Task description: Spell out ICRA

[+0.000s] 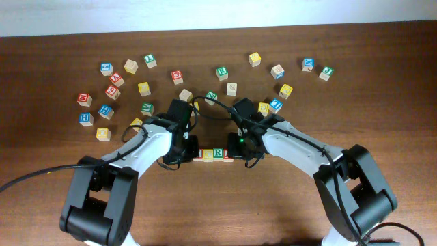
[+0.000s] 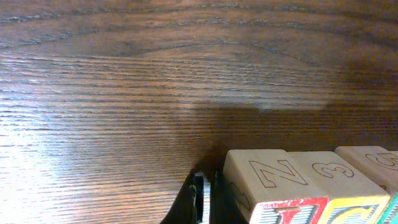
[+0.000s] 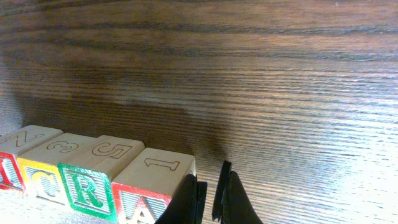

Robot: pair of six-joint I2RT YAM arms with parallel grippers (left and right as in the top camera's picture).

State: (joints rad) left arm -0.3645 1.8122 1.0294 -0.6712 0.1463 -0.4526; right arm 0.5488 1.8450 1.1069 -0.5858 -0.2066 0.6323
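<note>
The green R cube's back (image 3: 124,139) juts out behind its neighbours. My right gripper should leave the end of the A cube and push from behind the row (image 1: 218,146).
Four wooden cubes stand touching in a row at the table's middle: the red I (image 1: 198,156), yellow C (image 1: 207,154), green R (image 1: 218,154) and red A (image 1: 228,156). In the left wrist view the I (image 2: 292,213) and C (image 2: 351,214) show, with the R cut off at the right edge. In the right wrist view I (image 3: 7,173), C (image 3: 40,180), R (image 3: 87,190) and A (image 3: 140,208) read in order. My left gripper (image 2: 206,193) is shut and empty, against the I cube's outer side. My right gripper (image 3: 211,193) is almost shut and empty, against the A cube's outer side.
Several loose letter cubes lie scattered across the back of the table, from a red one (image 1: 84,100) at the left to a green one (image 1: 326,72) at the right. Some, such as a yellow cube (image 1: 263,108), lie close behind my arms.
</note>
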